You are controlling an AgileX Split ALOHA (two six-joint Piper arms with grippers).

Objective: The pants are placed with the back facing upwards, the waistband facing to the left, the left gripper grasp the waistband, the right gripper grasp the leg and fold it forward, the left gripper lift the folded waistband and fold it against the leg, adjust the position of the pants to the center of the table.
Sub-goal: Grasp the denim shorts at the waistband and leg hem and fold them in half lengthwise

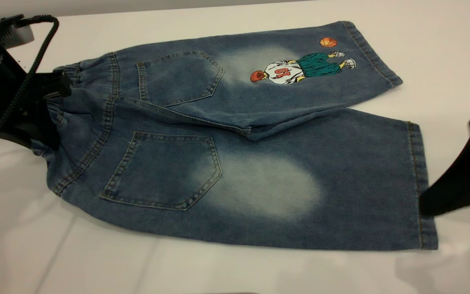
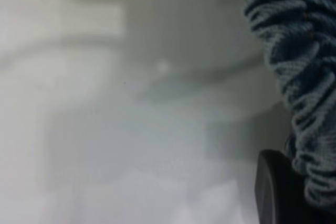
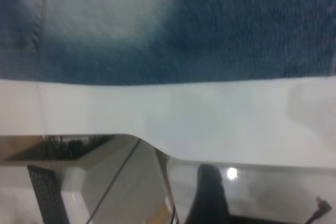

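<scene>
My grippers will fold over the leg with the pale oval [image 1: 287,188], and it will sag between them, because slack folds show [image 1: 255,131] by the crotch seam.
The pants [image 1: 235,134] lie flat on the white table [image 1: 96,261], back pockets up. The ruched waistband [image 1: 96,73] points left. My left gripper [image 1: 53,102] sits at the waistband's middle and is shut on the bunched elastic. In the left wrist view the gathered waistband [image 2: 299,51] hangs against one black finger [image 2: 275,192]. The leg [image 1: 300,183] with the pale oval lies nearest the front edge. My right gripper [image 1: 449,222] hovers open at that leg's hem, one finger over the hem corner. The right wrist view shows the leg [image 3: 236,24] and bare table [image 3: 210,114].
The other leg, with the cartoon print [image 1: 292,71], lies toward the back. White tabletop surrounds the pants on all sides, with wide room at the front and back right. The right wrist view shows the table's front edge [image 3: 157,145] and floor below.
</scene>
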